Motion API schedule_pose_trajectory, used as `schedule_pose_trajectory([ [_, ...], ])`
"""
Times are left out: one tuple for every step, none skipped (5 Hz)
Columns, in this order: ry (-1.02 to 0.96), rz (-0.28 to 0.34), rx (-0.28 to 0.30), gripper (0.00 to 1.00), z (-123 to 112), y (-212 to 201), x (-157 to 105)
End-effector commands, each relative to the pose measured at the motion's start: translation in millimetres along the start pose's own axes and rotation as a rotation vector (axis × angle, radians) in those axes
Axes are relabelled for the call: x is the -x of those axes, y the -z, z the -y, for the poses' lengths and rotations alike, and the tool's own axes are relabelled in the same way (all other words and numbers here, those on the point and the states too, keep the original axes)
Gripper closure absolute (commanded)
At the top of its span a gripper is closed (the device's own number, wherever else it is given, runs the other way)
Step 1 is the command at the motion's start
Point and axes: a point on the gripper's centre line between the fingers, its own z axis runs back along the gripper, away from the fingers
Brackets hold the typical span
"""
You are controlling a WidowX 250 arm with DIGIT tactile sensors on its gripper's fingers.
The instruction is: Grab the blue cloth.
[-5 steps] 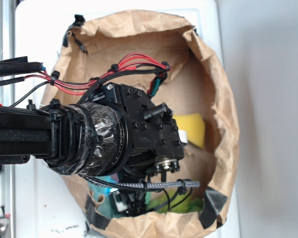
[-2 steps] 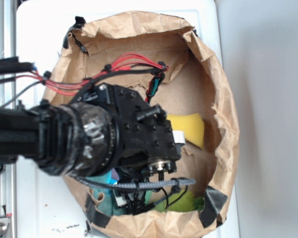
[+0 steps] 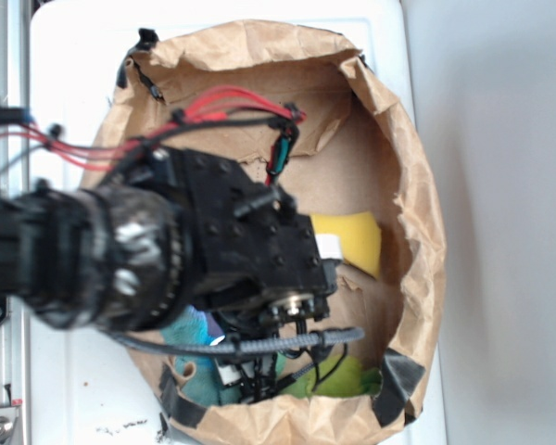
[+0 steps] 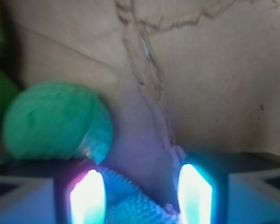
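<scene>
I expect the cloth [image 4: 137, 203] to come free and leave the ball behind when I lift, because the teal-green ball [image 4: 58, 121] sits uncovered beside the blue cloth.
In the wrist view the blue cloth [image 4: 130, 205], fuzzy and light teal-blue, lies at the bottom edge between my two lit fingertips. My gripper [image 4: 141, 196] is open, with one finger on each side of the cloth and the jaws well apart. A round teal-green ball [image 4: 56, 121] rests just beyond the left finger. In the exterior view my gripper [image 3: 250, 382] reaches down into the brown paper bag [image 3: 417, 232] near its lower rim. The arm hides most of the cloth there. Only a teal patch [image 3: 185, 329] shows under the wrist.
A yellow sponge wedge [image 3: 354, 239] lies in the bag to the right of the arm. A lime-green item [image 3: 341, 378] sits at the bag's lower right. The bag's walls stand close around the gripper, and black tape [image 3: 394, 385] marks the rim.
In the exterior view the arm has shifted left and up and now looks larger and blurred. More of the teal patch shows under the wrist.
</scene>
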Motion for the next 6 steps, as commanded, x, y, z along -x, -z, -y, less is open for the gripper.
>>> schedule_pose_trajectory([
  [-0.061,0.125,0.079,1.0,-2.0,-55.7,-1.4],
  [-0.089,0.136,0.111,1.0,-1.7,-76.5,-1.1],
  [-0.1,0.15,0.147,1.0,-0.7,-93.4,1.4],
  [-0.113,0.176,0.141,1.0,2.2,-102.0,3.3],
  [-0.102,0.154,0.073,0.42,2.3,-87.9,2.2],
  [-0.068,0.133,0.029,0.0,4.0,-66.8,7.0],
])
